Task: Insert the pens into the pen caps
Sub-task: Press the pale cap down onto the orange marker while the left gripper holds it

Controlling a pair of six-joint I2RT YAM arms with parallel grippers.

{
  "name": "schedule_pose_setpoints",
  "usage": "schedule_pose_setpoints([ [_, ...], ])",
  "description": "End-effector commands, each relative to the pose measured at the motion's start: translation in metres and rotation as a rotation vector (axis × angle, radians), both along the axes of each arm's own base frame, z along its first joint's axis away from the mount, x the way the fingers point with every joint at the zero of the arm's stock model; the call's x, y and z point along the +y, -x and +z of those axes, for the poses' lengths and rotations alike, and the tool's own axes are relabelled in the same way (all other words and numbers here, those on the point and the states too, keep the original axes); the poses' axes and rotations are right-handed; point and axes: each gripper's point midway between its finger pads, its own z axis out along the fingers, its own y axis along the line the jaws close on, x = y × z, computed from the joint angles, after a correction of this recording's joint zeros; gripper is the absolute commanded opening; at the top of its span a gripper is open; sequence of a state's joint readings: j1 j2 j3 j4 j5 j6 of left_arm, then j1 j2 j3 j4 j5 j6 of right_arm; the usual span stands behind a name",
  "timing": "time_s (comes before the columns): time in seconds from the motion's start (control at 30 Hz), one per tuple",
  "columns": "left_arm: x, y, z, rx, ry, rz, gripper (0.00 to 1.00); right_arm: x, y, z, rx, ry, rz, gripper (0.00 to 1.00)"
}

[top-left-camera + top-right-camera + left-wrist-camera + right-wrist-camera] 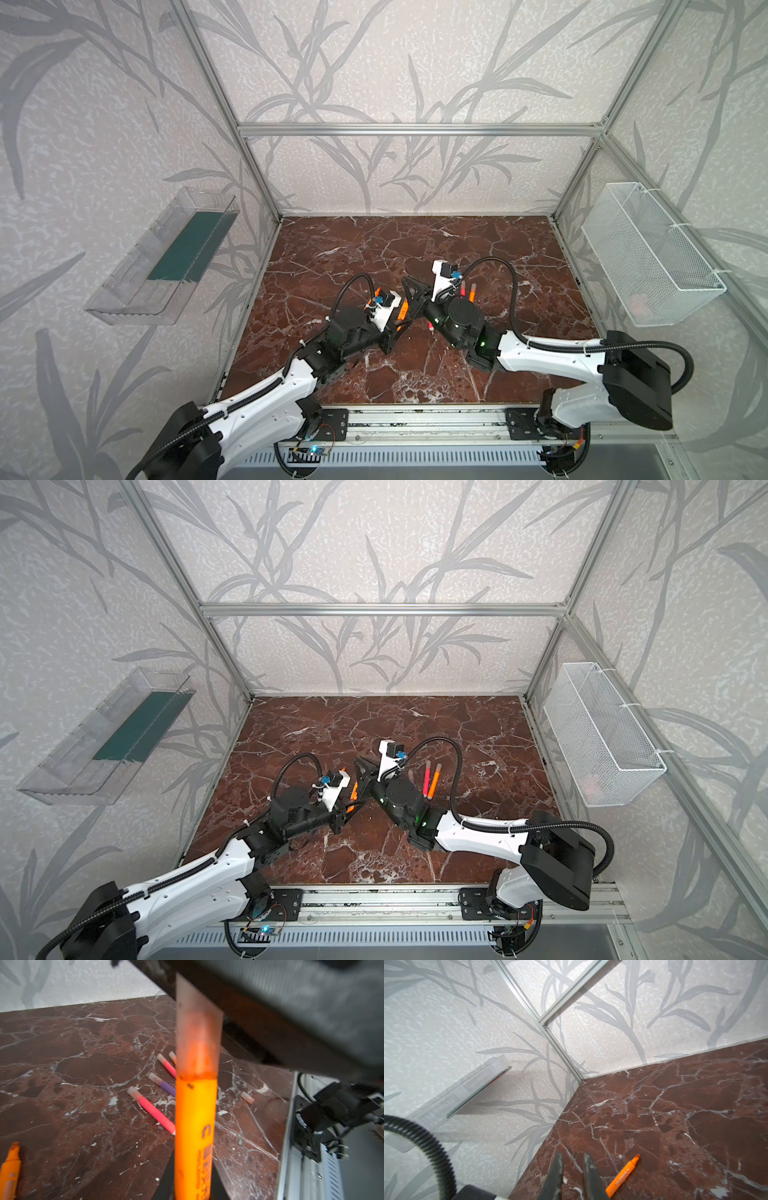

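Observation:
The cap sits flush [197, 1077] on the orange pen in my left gripper. My right gripper should move back, grab the pen's body [195, 1132] and put it down next to the capped pens.
My left gripper [193, 1193] is shut on an orange pen [195, 1126], seen in both top views at mid-table [401, 312] [353, 791]. A translucent pen cap [197, 1043] sits over its tip. The cap's far end runs in under my right gripper [409, 286], which is shut. In the right wrist view the cap is hidden and the fingertips [559, 1159] show a narrow gap. On the marble lie capped pens: two pink [155, 1111] [168, 1066], one purple [167, 1087]. A loose cap [247, 1097] and an uncapped orange pen [623, 1176] also lie there.
A clear plastic bin [166, 257] hangs on the left wall and a white mesh basket [648, 249] on the right wall. An aluminium rail [415, 419] runs along the table's front edge. A pink pen [427, 779] and an orange pen [434, 780] lie beside the right arm.

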State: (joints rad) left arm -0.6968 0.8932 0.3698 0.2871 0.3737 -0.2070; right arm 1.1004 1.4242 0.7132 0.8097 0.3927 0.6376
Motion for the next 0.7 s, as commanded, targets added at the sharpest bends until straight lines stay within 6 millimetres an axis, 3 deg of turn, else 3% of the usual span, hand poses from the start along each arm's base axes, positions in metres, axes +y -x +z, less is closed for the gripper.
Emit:
schedule_pose_setpoints([
  [0.0,0.033,-0.048,0.109,-0.219,0.279,0.275,0.00,0.031,0.071,-0.101,0.244,0.211,0.240,0.00],
  [0.1,0.040,-0.060,0.106,-0.241,0.242,0.347,0.00,0.041,0.100,-0.126,0.392,0.151,0.268,0.00],
  [0.23,0.042,-0.071,0.099,-0.254,0.226,0.409,0.00,0.049,0.123,-0.125,0.384,0.219,0.266,0.00],
  [0.33,0.045,-0.075,0.098,-0.267,0.207,0.460,0.00,0.033,0.119,-0.118,0.368,0.273,0.169,0.00],
  [0.5,0.048,-0.070,0.098,-0.277,0.215,0.463,0.00,0.008,0.103,-0.127,0.342,0.293,0.022,0.00],
  [0.67,0.025,-0.055,0.094,-0.250,0.234,0.307,0.00,-0.002,0.086,-0.106,0.265,0.274,-0.004,0.00],
])
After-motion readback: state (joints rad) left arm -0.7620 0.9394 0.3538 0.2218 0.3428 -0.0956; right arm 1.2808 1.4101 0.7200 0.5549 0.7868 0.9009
